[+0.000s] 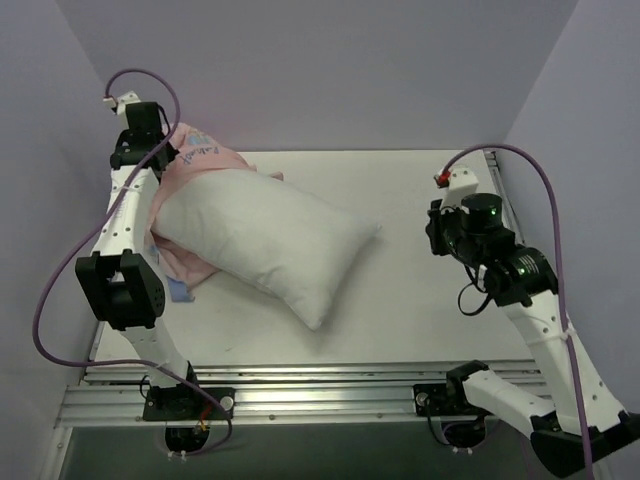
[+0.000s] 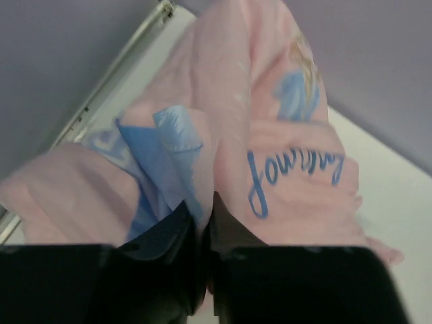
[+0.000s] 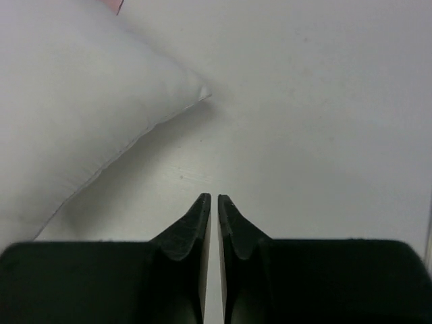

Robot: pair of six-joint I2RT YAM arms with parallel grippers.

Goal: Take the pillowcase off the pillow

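Note:
With the pillow's end [image 1: 265, 207] still in the pillowcase near the side wall, my left gripper next comes back while my right gripper takes and pulls the pillow.
The white pillow [image 1: 265, 240] lies on the table with its left end inside the pillowcase, angled from back left to front right. The pillowcase [image 1: 205, 155], pale pink side out with bits of blue, is bunched behind and under the pillow's left end. My left gripper [image 1: 160, 155] is at that back-left bunch. In the left wrist view it [image 2: 206, 202] is shut on a fold of the pillowcase [image 2: 283, 135], with pink fabric pinched between the fingers. My right gripper [image 1: 437, 235] hovers right of the pillow. It [image 3: 214, 198] is shut with nothing in it, and the pillow [image 3: 74, 101] corner points toward it.
Purple walls close in the table [image 1: 430, 310] at the back and on both sides. A metal rail [image 2: 115, 74] runs along the left edge close to the pillowcase. Another rail [image 1: 330, 375] crosses the front by the arm bases.

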